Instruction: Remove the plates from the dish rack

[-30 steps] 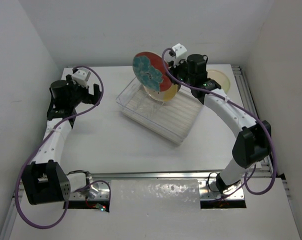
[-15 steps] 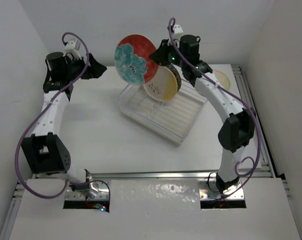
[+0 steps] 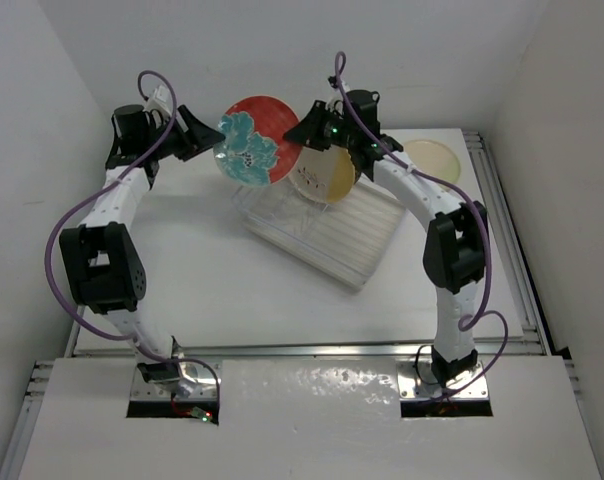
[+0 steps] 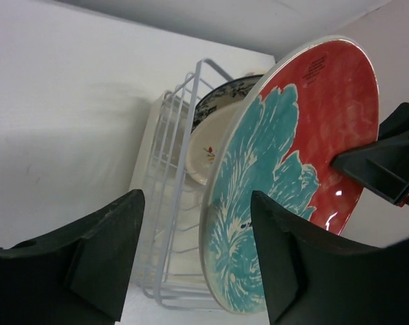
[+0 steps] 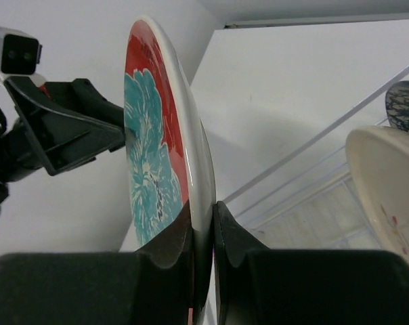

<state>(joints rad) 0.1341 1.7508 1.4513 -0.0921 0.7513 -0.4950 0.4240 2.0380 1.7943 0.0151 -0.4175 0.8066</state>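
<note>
The red-rimmed plate's rim [image 3: 295, 145] is in my right gripper, so my left gripper should take hold of the opposite rim [image 3: 219, 152] and free my right gripper for the cream plate.
The red-rimmed plate with the teal pattern [image 3: 254, 140] [image 4: 292, 169] [image 5: 150, 162] hangs on edge in the air above the far left end of the dish rack [image 3: 322, 235]. My right gripper [image 3: 300, 132] [image 5: 202, 217] is shut on its right rim. The left gripper [image 3: 219, 143] [image 4: 196, 200] stands open at the plate's opposite rim, one finger on each side of it, with a gap showing on both sides. A cream plate [image 3: 327, 175] [image 4: 214, 142] [image 5: 387, 183] and a blue-patterned plate [image 4: 225, 95] [image 5: 404, 101] stand upright in the rack's wire dividers [image 4: 170, 203].
Another cream plate [image 3: 432, 158] lies flat on the table at the far right, behind the right arm. White walls close in the table at the back and on both sides. A metal rail [image 3: 312, 350] runs along the near edge.
The right gripper has carried the red plate to the left. The left arm has risen and swung in to the plate's left rim, its jaws narrowing.
</note>
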